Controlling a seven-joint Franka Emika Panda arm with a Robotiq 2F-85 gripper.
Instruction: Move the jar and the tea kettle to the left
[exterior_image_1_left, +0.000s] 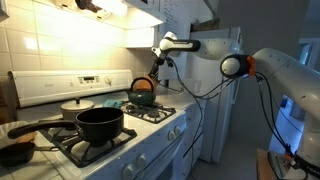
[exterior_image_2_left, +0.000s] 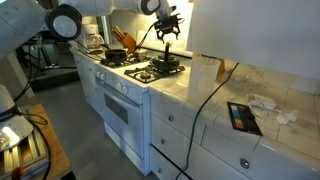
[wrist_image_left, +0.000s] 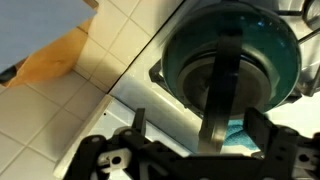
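My gripper should carry on moving down, as the tea kettle's arched handle (wrist_image_left: 224, 80) runs lengthwise between my open fingers. It should close once the fingers are on either side of the handle's top (wrist_image_left: 214, 129).
The tea kettle (exterior_image_1_left: 143, 93) (exterior_image_2_left: 168, 67), squat and dark teal with an arched handle, sits on a rear burner of the white stove (exterior_image_1_left: 150, 135). My gripper (exterior_image_1_left: 156, 72) (exterior_image_2_left: 169, 42) hangs open just above it. In the wrist view the kettle (wrist_image_left: 190, 50) fills the upper right, and its handle (wrist_image_left: 225, 85) runs down between my open gripper (wrist_image_left: 200, 130) fingers, which are not touching it. A pale translucent jar (exterior_image_2_left: 205, 72) stands on the tiled counter beside the stove, right of the kettle in that view.
A black pot (exterior_image_1_left: 100, 123) and a lidded pan (exterior_image_1_left: 76, 104) take up the left burners, and a dark skillet (exterior_image_1_left: 14, 152) sits on the counter left of the stove. An orange-brown object (wrist_image_left: 55, 58) leans at the tiled wall. A black cable (exterior_image_2_left: 215, 95) and a dark flat device (exterior_image_2_left: 242, 117) lie on the counter.
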